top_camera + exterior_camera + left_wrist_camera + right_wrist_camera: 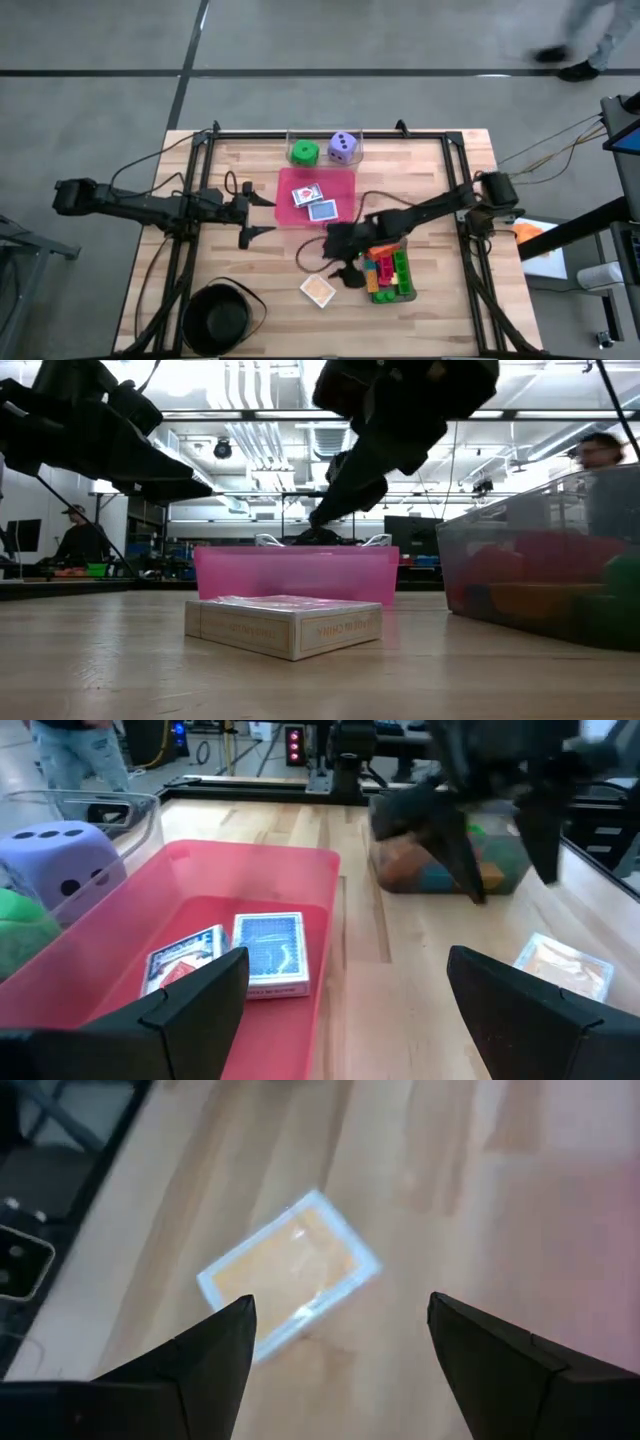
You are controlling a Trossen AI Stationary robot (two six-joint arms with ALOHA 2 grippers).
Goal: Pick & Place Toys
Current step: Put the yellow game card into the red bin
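The orange card pack (290,1272) is at an angle to my right gripper's fingers, so my right gripper should turn to line up with it before it closes on the pack's long sides (257,1234).
An orange card pack (318,290) lies flat on the wooden table; it also shows in the right wrist view (285,1275) and the low view (285,622). My right gripper (338,262) hovers open just above and beside it (340,1340), touching nothing. A pink tray (338,180) holds a red-and-white card pack (185,958) and a blue card pack (272,952). My left gripper (268,216) is open and empty at the pink tray's left side (345,990). A green die (304,152) and a purple die (343,147) sit in a clear tray at the far edge.
A grey tray (410,292) with several coloured bricks stands right of my right gripper, near the orange pack. A black round bowl (218,320) sits at the near left. Black frame rails run along the table's left and right sides. People stand in the room behind.
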